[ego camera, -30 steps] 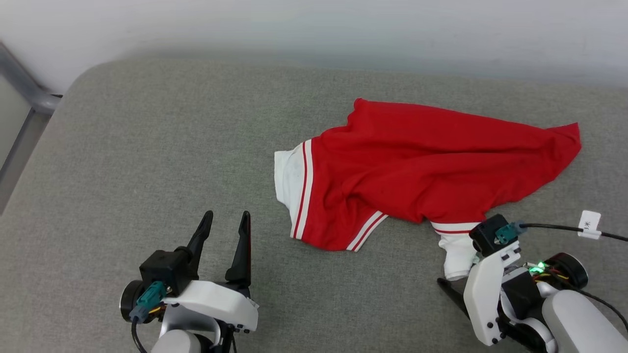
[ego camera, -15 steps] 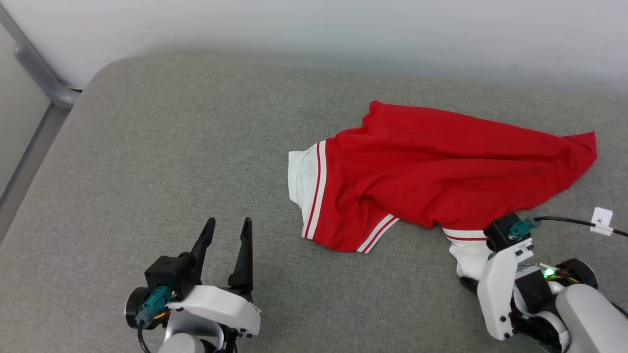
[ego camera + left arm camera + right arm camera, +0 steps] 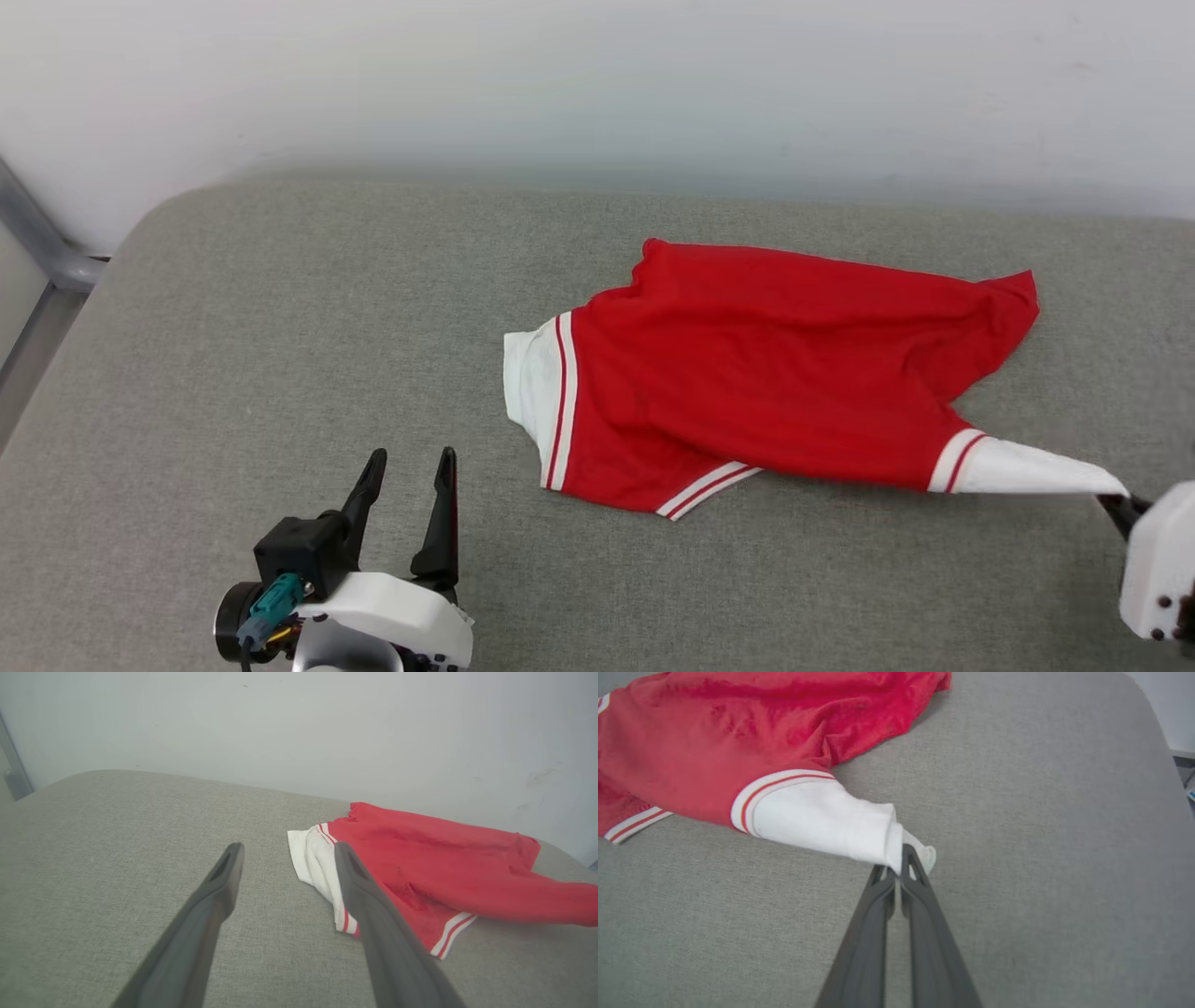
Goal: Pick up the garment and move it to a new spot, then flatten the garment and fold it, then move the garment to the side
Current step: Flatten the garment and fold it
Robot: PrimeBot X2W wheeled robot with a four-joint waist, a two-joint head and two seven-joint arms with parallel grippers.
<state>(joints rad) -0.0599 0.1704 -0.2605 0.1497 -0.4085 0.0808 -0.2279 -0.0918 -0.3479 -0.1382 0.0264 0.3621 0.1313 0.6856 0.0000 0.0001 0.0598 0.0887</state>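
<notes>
I see only plain red cloth [image 3: 829, 330] facing up between the striped hems, so I should expect the garment [image 3: 773, 370] to be hiding lettering on its underside.
The garment [image 3: 766, 373] is bright red with white sleeves and red-striped white hems, lying spread on the grey cushion [image 3: 280, 308]. Its near-right white sleeve [image 3: 1027, 467] is stretched out to the lower right. My right gripper [image 3: 896, 868] is shut on the tip of that white sleeve [image 3: 822, 816]; in the head view its dark fingertips [image 3: 1116, 509] show at the right edge. My left gripper [image 3: 406, 467] stands open at the lower left, apart from the cloth. In the left wrist view the left gripper [image 3: 285, 851] has its fingers spread, with the garment [image 3: 444, 868] just beyond its right finger.
A pale wall [image 3: 597, 84] runs along the cushion's far edge. A grey metal rail [image 3: 37, 243] stands at the far left. The cushion's rounded right edge [image 3: 1153, 728] lies well away from the right gripper. Bare cushion stretches to the left of the garment.
My right gripper has shut on the white sleeve and pulled it out to the right, stretching the garment flatter. The head camera has shifted. The left gripper stays open.
</notes>
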